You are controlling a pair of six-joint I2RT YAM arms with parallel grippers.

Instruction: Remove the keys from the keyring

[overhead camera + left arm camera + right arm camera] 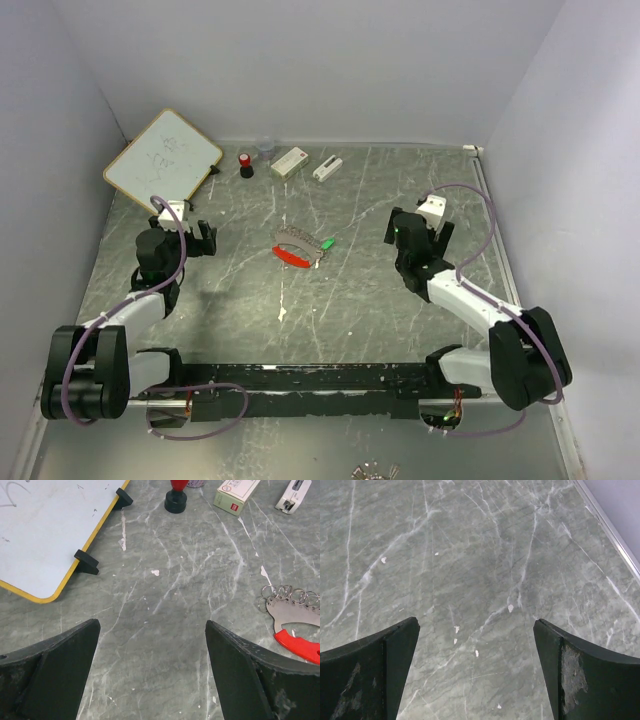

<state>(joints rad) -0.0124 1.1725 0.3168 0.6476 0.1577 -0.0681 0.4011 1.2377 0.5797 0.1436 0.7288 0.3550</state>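
I should keep moving across the clear space (362, 241) until my fingers get to the green key tag (328, 244), because it points from the keyring toward my open right gripper.
The keyring (296, 240), a silvery curved piece with several small rings, lies at mid-table; it also shows at the right edge of the left wrist view (292, 607). A red curved handle runs along its near side, also in the left wrist view (298, 645). A green-headed key (327, 243) lies at its right end. My left gripper (207, 238) is open and empty, left of the keyring. My right gripper (393, 232) is open and empty, right of it, over bare table in its wrist view.
A whiteboard (162, 155) leans at the back left. A red-and-black cylinder (245, 165), a small clear cup (265, 149) and two white blocks (289, 161) (326, 168) stand along the back. The walls close in on three sides.
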